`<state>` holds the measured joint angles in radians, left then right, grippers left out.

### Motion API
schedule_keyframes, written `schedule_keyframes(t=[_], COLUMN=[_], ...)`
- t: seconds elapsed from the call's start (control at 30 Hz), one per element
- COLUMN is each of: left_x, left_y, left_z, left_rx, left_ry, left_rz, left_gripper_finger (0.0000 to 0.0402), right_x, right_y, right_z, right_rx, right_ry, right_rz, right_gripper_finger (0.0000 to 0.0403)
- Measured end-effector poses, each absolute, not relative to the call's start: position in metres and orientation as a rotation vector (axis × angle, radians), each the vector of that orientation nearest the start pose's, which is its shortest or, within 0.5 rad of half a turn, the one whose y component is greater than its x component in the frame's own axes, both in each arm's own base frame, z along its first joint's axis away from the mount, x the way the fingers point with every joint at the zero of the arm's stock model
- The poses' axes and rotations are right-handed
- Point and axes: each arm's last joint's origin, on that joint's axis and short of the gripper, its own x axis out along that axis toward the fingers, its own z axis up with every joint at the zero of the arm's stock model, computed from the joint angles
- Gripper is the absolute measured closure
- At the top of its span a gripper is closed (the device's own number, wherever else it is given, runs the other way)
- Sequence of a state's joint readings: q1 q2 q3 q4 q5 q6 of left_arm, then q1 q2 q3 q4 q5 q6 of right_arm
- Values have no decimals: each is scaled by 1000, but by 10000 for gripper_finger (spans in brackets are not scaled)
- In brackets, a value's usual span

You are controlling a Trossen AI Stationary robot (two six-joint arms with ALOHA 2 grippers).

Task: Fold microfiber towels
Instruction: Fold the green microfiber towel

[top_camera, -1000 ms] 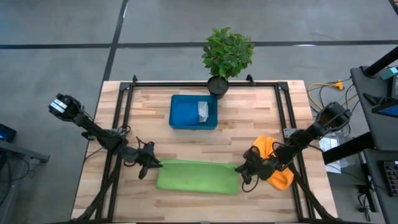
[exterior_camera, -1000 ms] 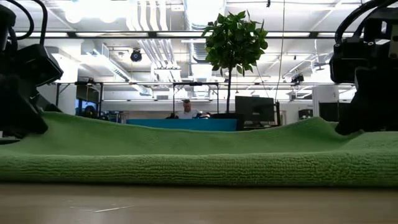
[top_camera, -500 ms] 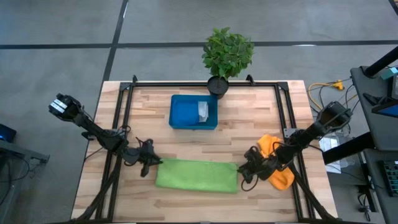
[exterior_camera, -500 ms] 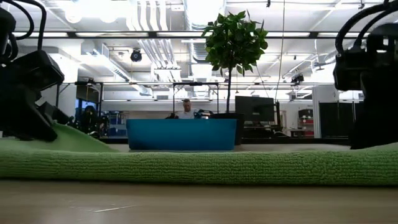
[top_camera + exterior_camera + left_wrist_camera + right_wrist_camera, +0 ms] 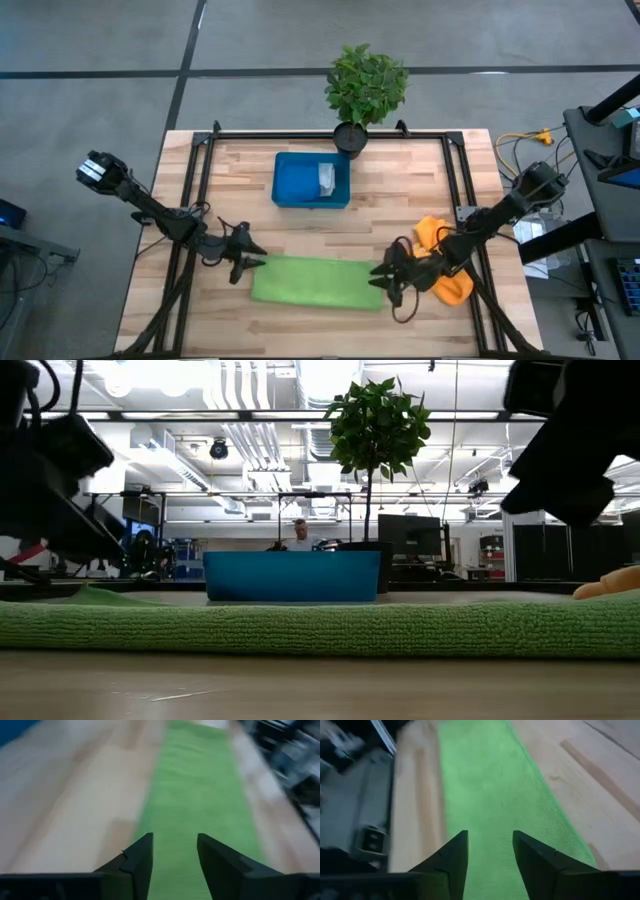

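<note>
The towel's long edges are straight and smooth. The lime green towel will swing around as one flat piece and stay folded when I turn it.
The lime green towel lies flat on the table near its front edge, folded into a long strip; it also shows in the low view. My left gripper is open just off the strip's left end, above it, the towel ahead of its fingers. My right gripper is open over the strip's right end. Neither touches the cloth. The orange towel lies crumpled at the right, under my right arm. The grey-white towel lies in the blue tray. I cannot make out the bright blue towel.
A potted plant stands at the table's far edge, behind the tray. A black frame runs along the table's left, right and far sides. Bare wood lies between the tray and the green strip.
Both grippers have let go of the green towel's ends and risen off it. The towel's upper layer, held raised a second ago, has dropped flat onto the lower layer, so the tray now shows behind it in the low view.
</note>
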<state>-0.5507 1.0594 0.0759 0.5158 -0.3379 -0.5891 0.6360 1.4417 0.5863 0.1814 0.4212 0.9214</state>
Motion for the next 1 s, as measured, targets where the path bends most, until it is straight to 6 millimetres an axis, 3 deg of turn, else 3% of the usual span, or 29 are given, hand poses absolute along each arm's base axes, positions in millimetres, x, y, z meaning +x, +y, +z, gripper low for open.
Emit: schedule_keyframes(t=[0.1, 0.23, 0.33, 0.6, 0.73, 1.0], left_x=[147, 155, 164, 182, 192, 205], left_y=[-84, -89, -94, -108, -117, -128], left_z=[124, 123, 126, 112, 112, 115], left_rx=[-286, -227, -169, -180, -217, -284], left_ry=[541, 698, 703, 850, 882, 925], left_rz=[-214, -211, -203, -247, -287, -322], left_gripper_finger=[299, 388, 394, 401, 401, 401], right_x=[234, 248, 258, 280, 287, 303], right_y=[156, 165, 172, 171, 158, 116], right_z=[159, 155, 151, 120, 116, 115], right_rx=[482, 356, 278, 294, 295, 137], right_ry=[733, 941, 1035, 1218, 1224, 1267], right_rz=[-110, -245, -304, -289, -304, -254], right_gripper_finger=[281, 347, 386, 394, 394, 394])
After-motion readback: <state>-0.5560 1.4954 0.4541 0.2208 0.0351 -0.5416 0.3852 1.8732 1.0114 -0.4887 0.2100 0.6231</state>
